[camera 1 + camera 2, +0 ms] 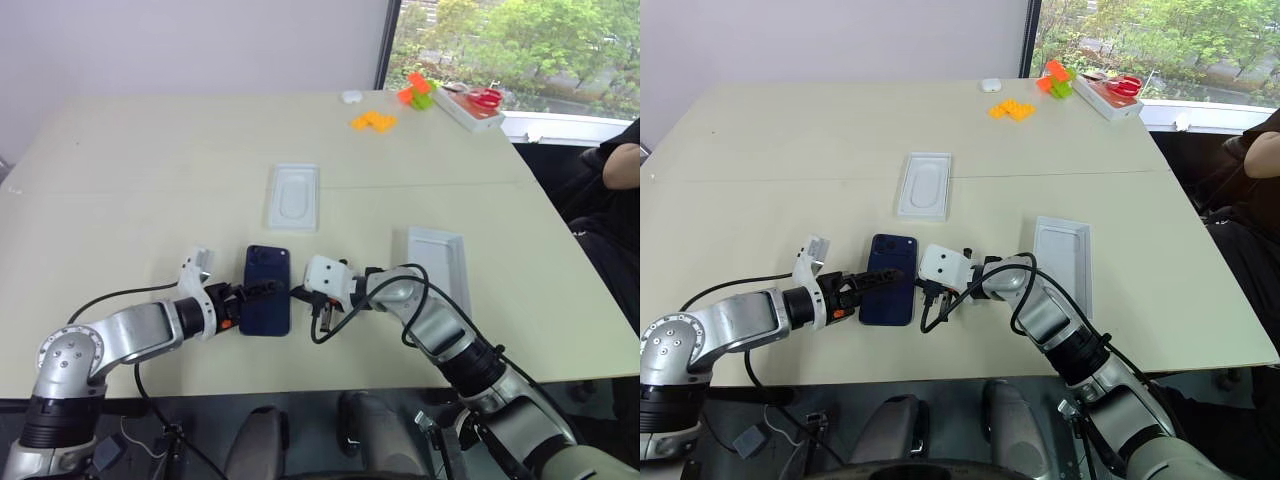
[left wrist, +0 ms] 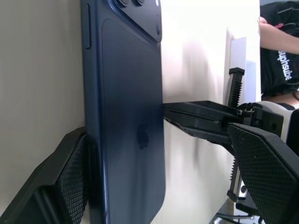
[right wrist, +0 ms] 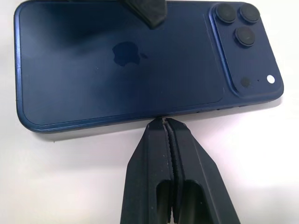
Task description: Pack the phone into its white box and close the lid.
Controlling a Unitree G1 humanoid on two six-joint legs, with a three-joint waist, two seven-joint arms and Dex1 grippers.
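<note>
My gripper will lower the dark navy phone (image 1: 265, 312), and the phone will fit inside the thin white panel's rim (image 1: 294, 198), back up, because that rim goes around a phone-sized hollow.
The dark navy phone (image 1: 266, 290) lies back up on the table near the front edge, camera cluster at its far corner. My left gripper (image 1: 250, 297) is open and straddles it from the left: one finger rests against its left long edge (image 2: 70, 186), the other reaches across its back. From the right, my right gripper (image 3: 167, 122) is shut with nothing in it, and its tips touch the phone's right long edge. The white box (image 1: 437, 265) lies open side up to the right of the phone. The lid lies beyond the phone.
The thin white lid with an oval recess (image 1: 293, 195) lies beyond the phone. Orange and green pieces (image 1: 374, 121) and a white tray with red scissors (image 1: 470, 105) sit at the far right corner. A person (image 1: 620, 170) sits beside the table's right edge.
</note>
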